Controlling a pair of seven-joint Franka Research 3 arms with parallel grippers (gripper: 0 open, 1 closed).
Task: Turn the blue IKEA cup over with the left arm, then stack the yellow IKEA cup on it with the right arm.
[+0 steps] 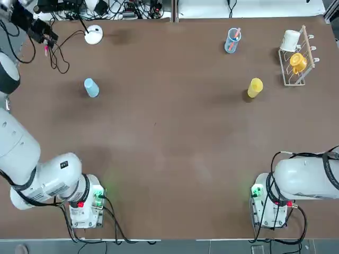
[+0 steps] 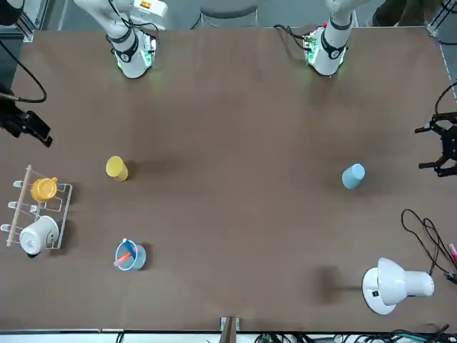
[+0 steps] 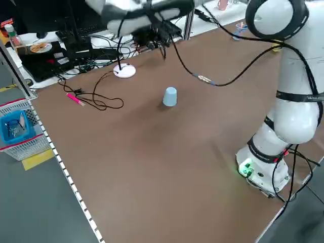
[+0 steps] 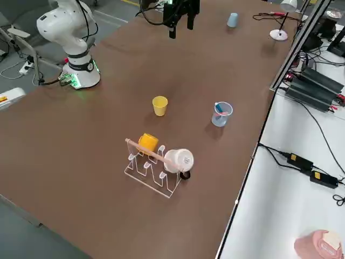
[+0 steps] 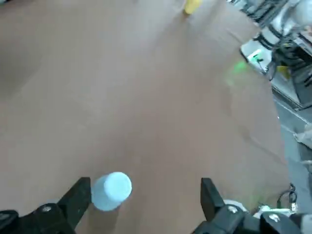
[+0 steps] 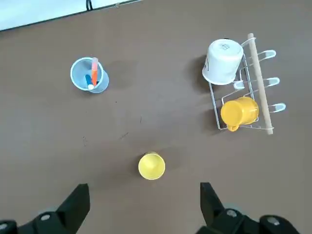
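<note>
I expect the blue IKEA cup [image 2: 353,176] to show an empty opening when I turn it over, because its smooth closed base [image 2: 358,171] is facing up.
The blue IKEA cup [image 1: 91,87] [image 2: 353,176] [image 3: 170,96] stands on the left half of the table, narrow end up. My left gripper [image 1: 45,34] [image 2: 444,146] [image 5: 145,187] hangs open, high over the table's far left, off to the side of the cup; in the left wrist view the cup [image 5: 111,190] shows beside one finger. The yellow IKEA cup [image 1: 255,87] [image 2: 116,168] [image 4: 160,105] stands on the right half, wide end up. My right gripper [image 2: 32,128] [image 4: 180,21] [image 6: 142,191] hovers open, high above the yellow cup [image 6: 151,166], holding nothing.
A white desk lamp [image 1: 94,34] and loose black cables [image 1: 58,58] lie at the far left. A clear blue cup with sticks [image 1: 232,41] stands at the back right. A wire rack [image 1: 288,71] at the right edge holds a white mug [image 1: 291,40] and an orange-yellow mug [image 1: 297,62].
</note>
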